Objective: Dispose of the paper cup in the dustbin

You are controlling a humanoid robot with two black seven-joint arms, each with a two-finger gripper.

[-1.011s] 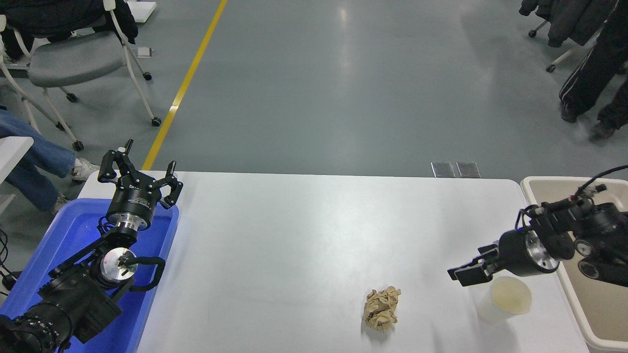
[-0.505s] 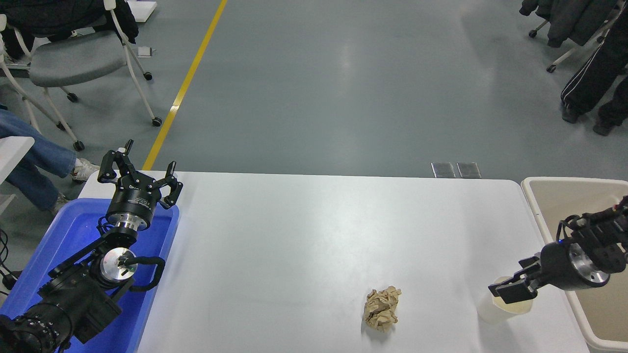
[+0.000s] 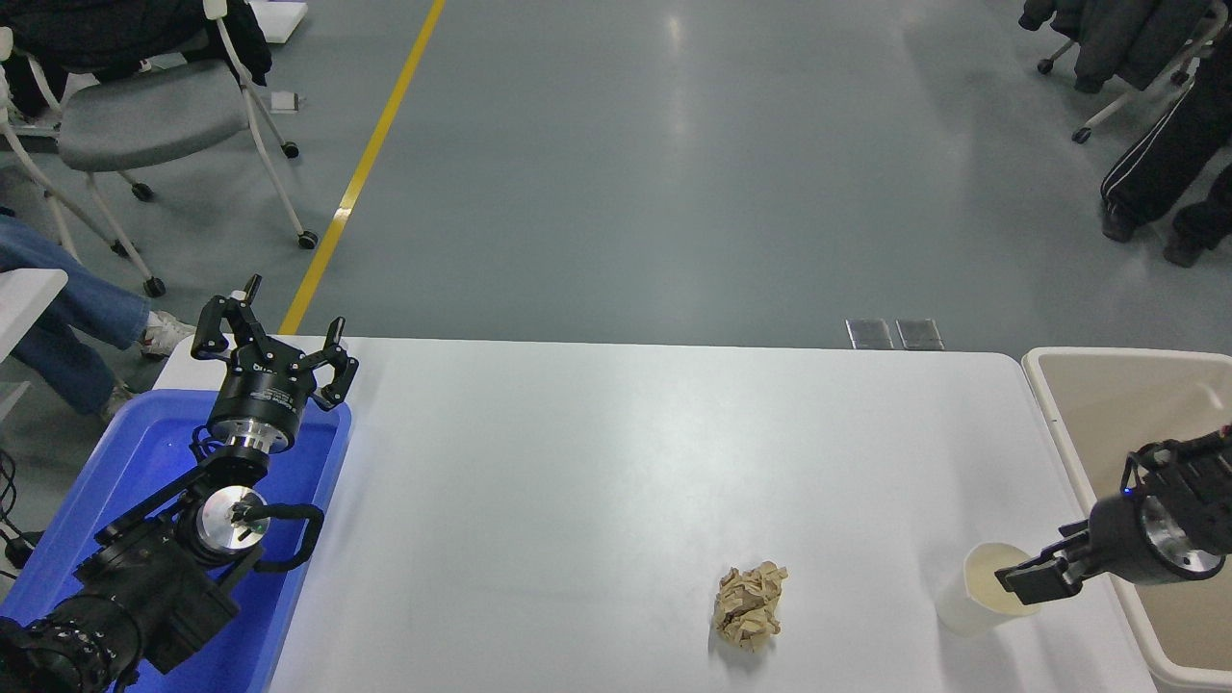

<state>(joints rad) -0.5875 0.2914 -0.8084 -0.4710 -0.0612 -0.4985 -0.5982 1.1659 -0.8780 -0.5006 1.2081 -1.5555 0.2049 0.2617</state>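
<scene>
Only a plain cream inside can be seen through the paper cup's opening. The paper cup should be empty when I lift it by its rim.
The paper cup stands upright on the white table near its front right corner, its cream inside showing. My right gripper comes in from the right edge and is open, with its lower finger lying across the cup's right rim. The cup rests on the table. The beige dustbin stands just off the table's right end, right behind my right arm. My left gripper is open and parked over the blue tub at the lower left.
A crumpled tan paper ball lies left of the cup. A bright blue tub sits at the table's left end. Chairs and a person's legs are at the far left, another person's legs at the top right.
My right gripper has moved right and down toward the front, from left of and above the cup to its right rim. The cup, the paper ball and the left arm have not moved.
</scene>
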